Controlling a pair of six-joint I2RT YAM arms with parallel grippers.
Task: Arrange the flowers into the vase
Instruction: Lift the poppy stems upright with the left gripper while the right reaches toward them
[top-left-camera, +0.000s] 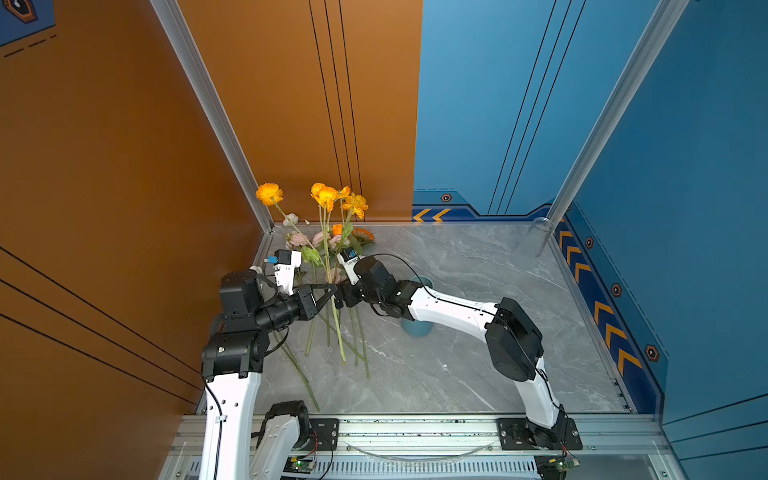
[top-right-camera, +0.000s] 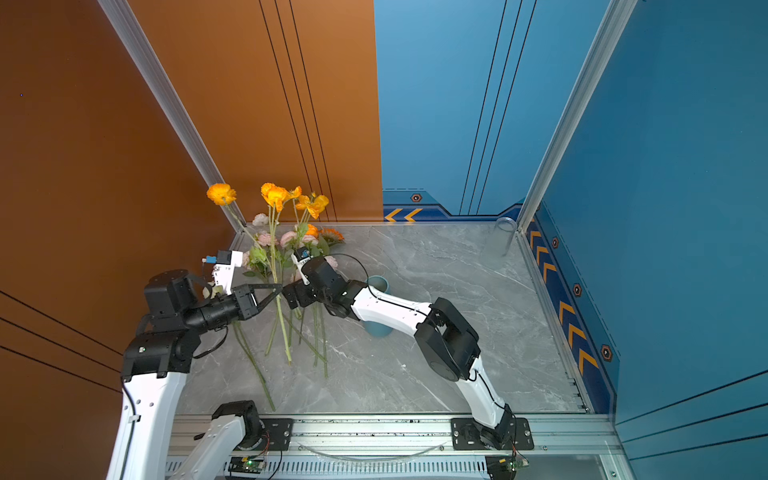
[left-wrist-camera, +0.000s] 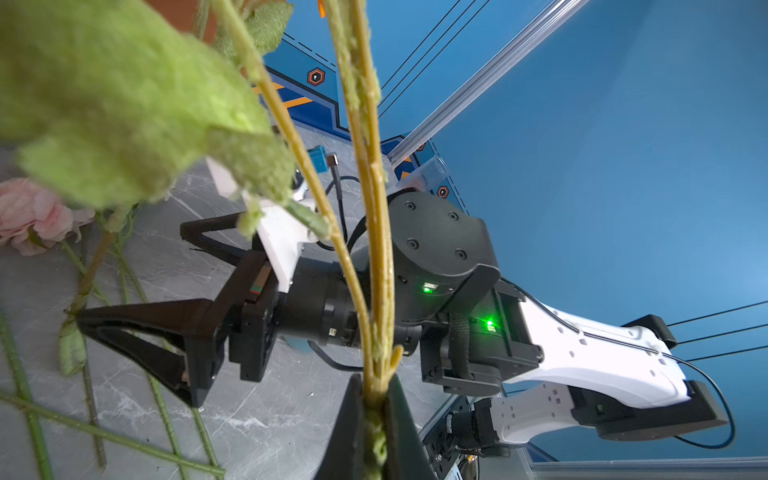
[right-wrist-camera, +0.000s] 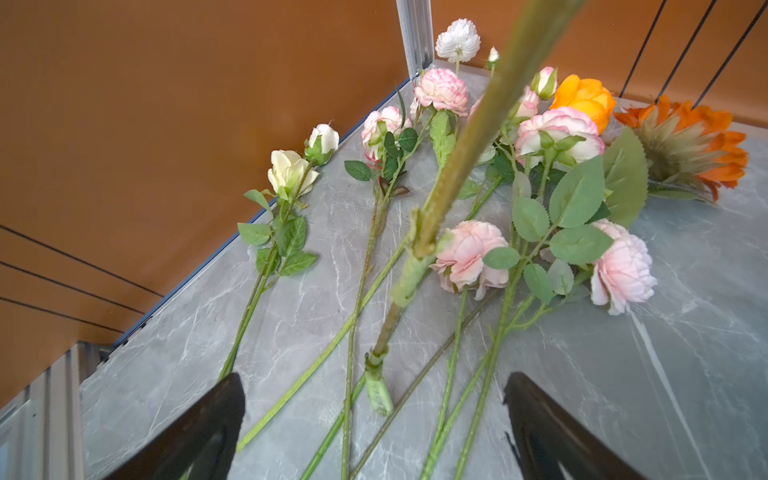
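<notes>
My right gripper needs to clear another branching flower (top-left-camera: 356, 206) that hangs caught on the one in my left gripper, so it should take that loose stem (right-wrist-camera: 430, 222) and pull it away first.
My left gripper (top-left-camera: 331, 288) (top-right-camera: 279, 286) (left-wrist-camera: 376, 399) is shut on the yellow-green stem (left-wrist-camera: 376, 249) of a branching flower held upright. Its yellow-orange blooms (top-left-camera: 326, 195) (top-right-camera: 274, 195) stand high against the orange wall. My right gripper (top-left-camera: 340, 296) (top-right-camera: 289, 296) (right-wrist-camera: 374, 380) is open right beside it, and the stem's lower end (right-wrist-camera: 379, 395) hangs between its spread fingers without touching them. More flowers (top-left-camera: 328, 243) (right-wrist-camera: 469, 253), pink, cream and an orange daisy (right-wrist-camera: 690, 141), lie on the table below. The blue vase (top-left-camera: 417, 329) (top-right-camera: 379, 328) is partly hidden behind my right forearm.
The grey marble table (top-left-camera: 478, 332) is walled in orange on the left and blue on the right. A clear glass cylinder (top-left-camera: 540, 232) stands in the far right corner. A metal rail (top-left-camera: 415, 432) carrying both arm bases runs along the front edge.
</notes>
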